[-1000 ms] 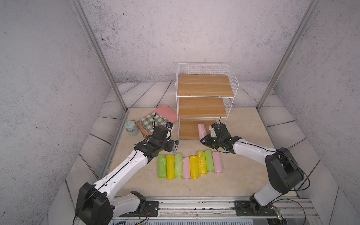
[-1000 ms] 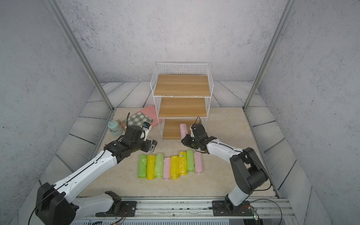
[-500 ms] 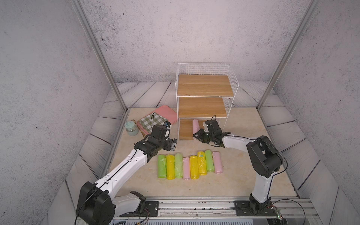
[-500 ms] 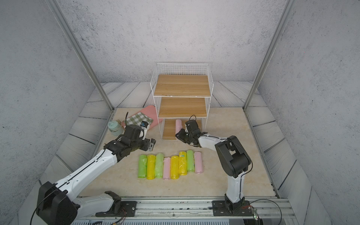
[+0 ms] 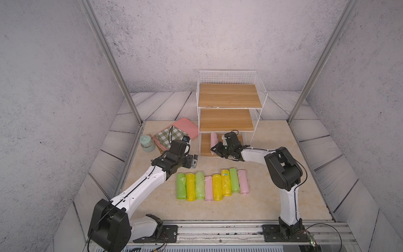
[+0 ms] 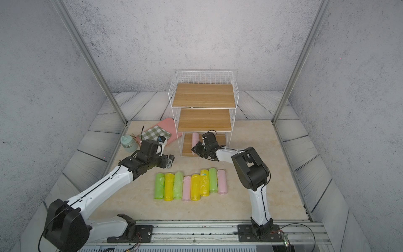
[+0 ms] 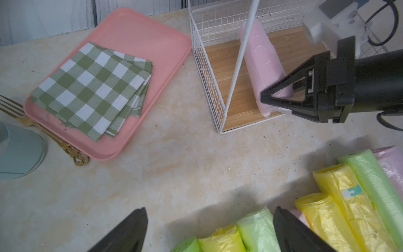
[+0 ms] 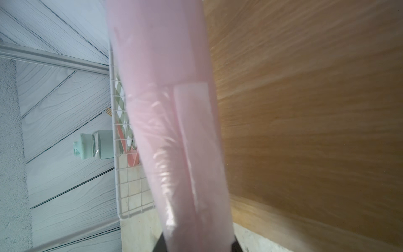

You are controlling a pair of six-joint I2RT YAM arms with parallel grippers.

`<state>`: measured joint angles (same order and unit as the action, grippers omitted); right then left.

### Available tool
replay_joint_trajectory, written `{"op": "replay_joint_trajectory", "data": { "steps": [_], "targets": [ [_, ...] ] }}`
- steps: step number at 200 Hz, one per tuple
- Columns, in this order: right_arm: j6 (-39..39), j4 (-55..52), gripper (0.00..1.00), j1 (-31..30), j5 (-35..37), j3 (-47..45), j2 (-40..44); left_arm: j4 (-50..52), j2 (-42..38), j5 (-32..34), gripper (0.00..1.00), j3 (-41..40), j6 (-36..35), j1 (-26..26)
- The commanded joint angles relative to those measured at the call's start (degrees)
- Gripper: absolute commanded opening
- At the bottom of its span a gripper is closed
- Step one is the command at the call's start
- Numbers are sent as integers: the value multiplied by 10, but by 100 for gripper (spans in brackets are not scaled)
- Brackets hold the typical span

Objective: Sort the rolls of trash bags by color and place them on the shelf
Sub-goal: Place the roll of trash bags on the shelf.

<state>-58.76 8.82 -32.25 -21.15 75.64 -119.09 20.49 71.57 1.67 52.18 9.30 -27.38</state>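
Observation:
The held pink roll [image 5: 214,139] points lengthwise over clear bottom board, so the robot's right gripper keeps moving it toward the wire side [image 5: 200,144] near the tray and lets go there.
The shelf [image 5: 226,98] [image 6: 204,96] stands at the back of the mat, with its top and middle boards bare. A pink roll [image 5: 213,139] [image 6: 195,139] [image 7: 263,65] [image 8: 174,131] reaches lengthwise into the bottom tier, near the left wire side. My right gripper [image 5: 219,150] [image 6: 197,150] [image 7: 270,102] [image 8: 197,246] is shut on the roll's near end at the shelf's front edge. Several green, yellow and pink rolls [image 5: 212,185] [image 6: 192,185] [image 7: 340,196] lie side by side on the mat. My left gripper [image 5: 194,161] [image 6: 170,161] [image 7: 209,216] hovers open just behind the row's left end.
A pink tray [image 5: 187,127] [image 7: 139,32] with a green-white checkered cloth [image 5: 170,137] [image 7: 93,87] lies left of the shelf. Beside it are a mint jar [image 5: 147,144] and a gold fork [image 7: 43,131]. Metal frame posts stand at the mat's back corners.
My right gripper has carried the pink roll left and back, from in front of the shelf into its bottom tier. The left arm has hardly moved.

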Motion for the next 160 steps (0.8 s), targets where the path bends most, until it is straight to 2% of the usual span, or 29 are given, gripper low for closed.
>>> {"op": "replay_joint_trajectory", "data": {
  "steps": [1, 44, 160],
  "targets": [
    [-12, 19, 12, -4, -14, 29, -26, -5, 7, -7, 97, -9, 3, 5],
    [-18, 18, 18, -12, -23, 58, -52, -6, 7, -5, 97, -14, 3, 5],
    [-27, 30, 48, -22, -30, 66, -74, -5, 9, -4, 97, -14, 3, 5]
  ]
}}
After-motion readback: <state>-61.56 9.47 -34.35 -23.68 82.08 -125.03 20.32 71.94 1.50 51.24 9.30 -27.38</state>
